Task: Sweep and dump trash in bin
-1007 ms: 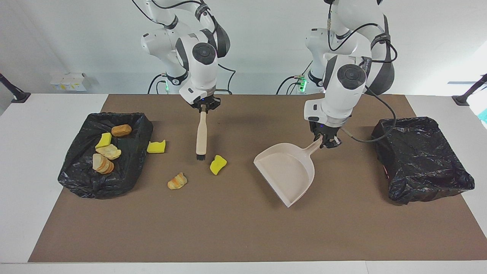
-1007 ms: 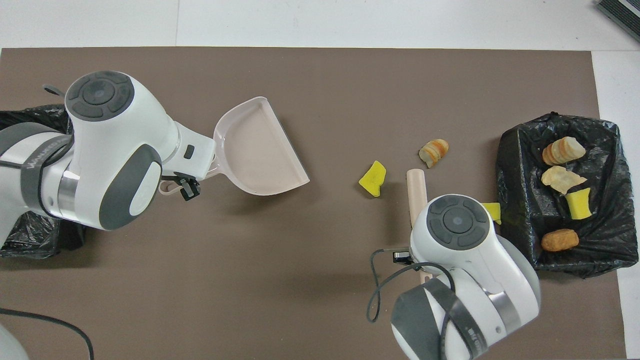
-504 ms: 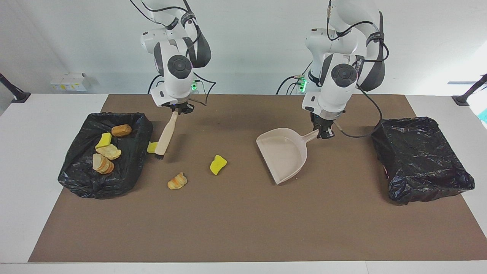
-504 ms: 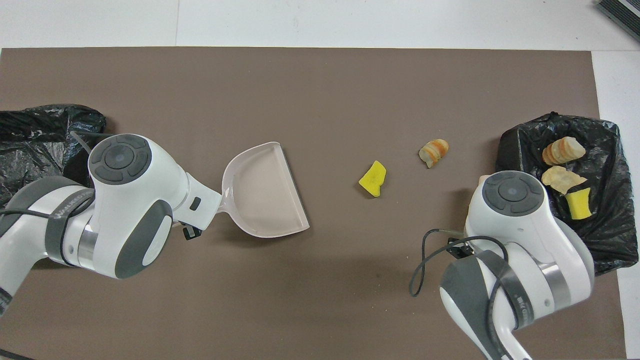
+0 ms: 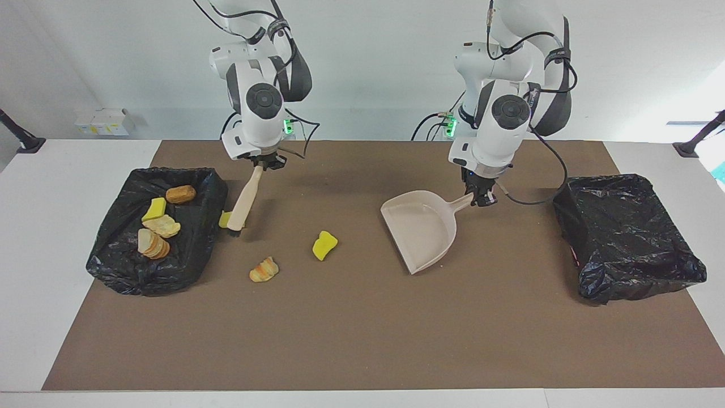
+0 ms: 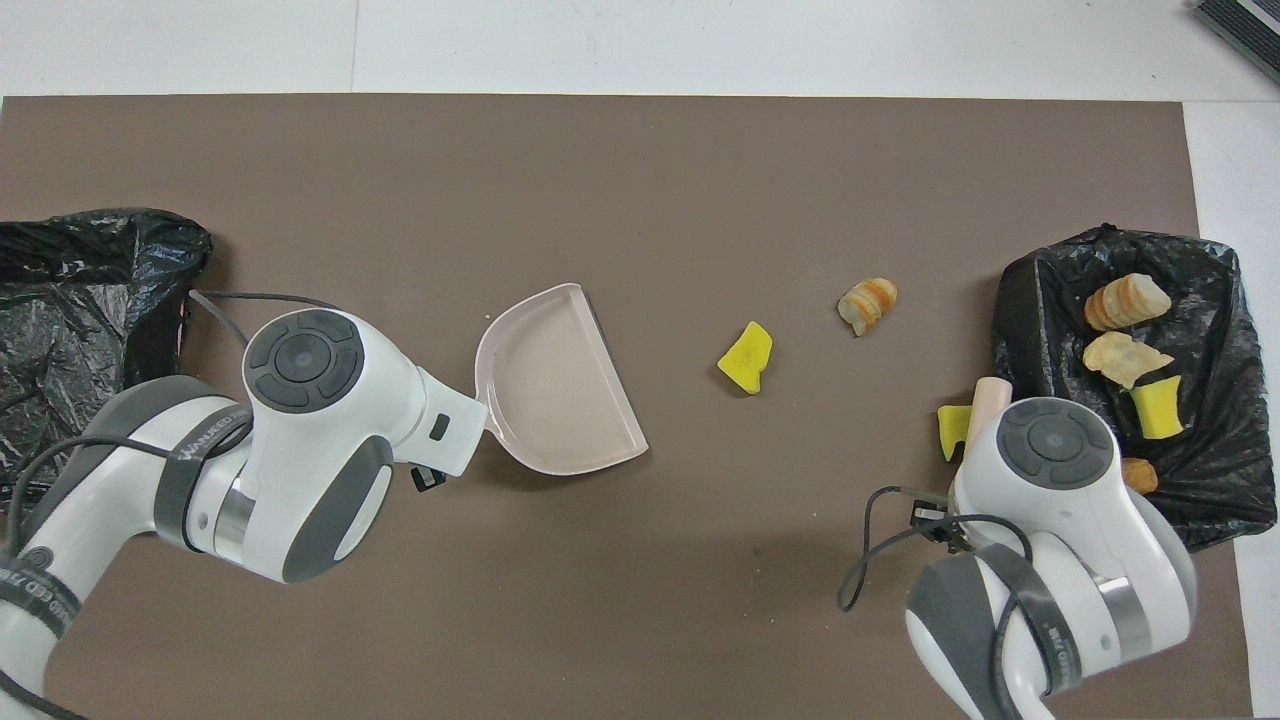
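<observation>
The brush is still raised over the yellow chunk at the bin's foot (image 6: 953, 428), so the robot's right gripper should first lower it on the bin side of that chunk, then brush the chunk away from the bin and toward the dustpan's open edge (image 6: 617, 376).
My right gripper (image 5: 262, 162) is shut on the top of the beige brush (image 5: 244, 198). The brush slants down, and its black bristles are raised over a yellow trash chunk (image 5: 224, 219) at the foot of the black-lined bin (image 5: 113, 266). That bin holds several scraps. Another yellow chunk (image 5: 324, 245) (image 6: 746, 357) and a bread-like piece (image 5: 264, 270) (image 6: 867, 303) lie loose on the mat mid-table. My left gripper (image 5: 482, 198) is shut on the handle of the beige dustpan (image 5: 422, 229) (image 6: 560, 385), which is empty. In the overhead view the arms hide both grippers.
A second black-lined bin (image 5: 628, 238) (image 6: 70, 290) with nothing visible in it stands at the left arm's end of the table. A brown mat (image 5: 362, 340) covers the table, and its half farther from the robots is open. Cables hang from both wrists.
My right gripper swung the brush from mid-table toward the right arm's end, beside the bin. My left gripper drew the dustpan nearer to the robots. Both are still moving slowly.
</observation>
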`<state>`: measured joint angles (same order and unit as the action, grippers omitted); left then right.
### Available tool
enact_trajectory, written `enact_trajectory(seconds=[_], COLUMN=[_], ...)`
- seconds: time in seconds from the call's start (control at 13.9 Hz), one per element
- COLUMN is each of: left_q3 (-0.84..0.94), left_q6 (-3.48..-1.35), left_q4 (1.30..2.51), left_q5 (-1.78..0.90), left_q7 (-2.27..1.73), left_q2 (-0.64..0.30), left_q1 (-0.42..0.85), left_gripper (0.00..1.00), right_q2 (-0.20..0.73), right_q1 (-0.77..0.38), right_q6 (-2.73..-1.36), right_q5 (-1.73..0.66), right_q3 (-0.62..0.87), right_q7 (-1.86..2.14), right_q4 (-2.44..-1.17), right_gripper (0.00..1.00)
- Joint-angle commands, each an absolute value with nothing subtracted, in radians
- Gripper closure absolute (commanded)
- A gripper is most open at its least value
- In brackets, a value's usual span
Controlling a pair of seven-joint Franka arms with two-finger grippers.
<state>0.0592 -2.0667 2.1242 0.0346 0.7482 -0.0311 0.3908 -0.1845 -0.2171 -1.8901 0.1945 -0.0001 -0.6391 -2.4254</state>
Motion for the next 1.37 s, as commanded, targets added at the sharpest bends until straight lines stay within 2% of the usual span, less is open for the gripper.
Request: enact_trajectory(seconds=[0.0, 0.07, 0.36, 0.5, 0.65, 0.94, 1.3], left_q3=[0.049, 0.049, 0.049, 0.049, 0.049, 0.049, 0.049], left_q6=[-2.105, -2.115, -2.121, -2.123, -2.117, -2.121, -2.121], left_q4=[2.154, 2.154, 2.155, 2.157, 2.158, 2.158, 2.157], left_q5=[0.049, 0.049, 0.049, 0.049, 0.048, 0.046, 0.046], left_q7=[0.703, 0.696, 0.683, 0.677, 0.676, 0.673, 0.655], left_q2=[-0.002, -0.002, -0.018, -0.017, -0.017, -0.046, -0.048], left_q1=[0.425, 0.425, 0.437, 0.437, 0.43, 0.437, 0.437], left_gripper=[1.0, 1.0, 1.0, 1.0, 1.0, 1.0, 1.0], right_q2=[-0.19, -0.178, -0.066, 0.001, 0.012, 0.017, -0.028], right_q1=[-0.233, -0.257, -0.325, -0.337, -0.325, -0.269, -0.12], right_q6=[-1.98, -2.002, -1.977, -1.868, -1.798, -1.825, -1.965], right_q5=[0.201, 0.19, 0.031, 0.018, 0.032, 0.074, 0.075], right_q3=[0.012, 0.012, 0.015, 0.018, 0.017, 0.012, 0.014], right_q7=[-0.64, -0.64, -0.638, -0.638, -0.599, -0.425, -0.201], right_q4=[-2.442, -2.428, -2.245, -2.098, -2.017, -2.036, -2.17], right_gripper=[1.0, 1.0, 1.0, 1.0, 1.0, 1.0, 1.0])
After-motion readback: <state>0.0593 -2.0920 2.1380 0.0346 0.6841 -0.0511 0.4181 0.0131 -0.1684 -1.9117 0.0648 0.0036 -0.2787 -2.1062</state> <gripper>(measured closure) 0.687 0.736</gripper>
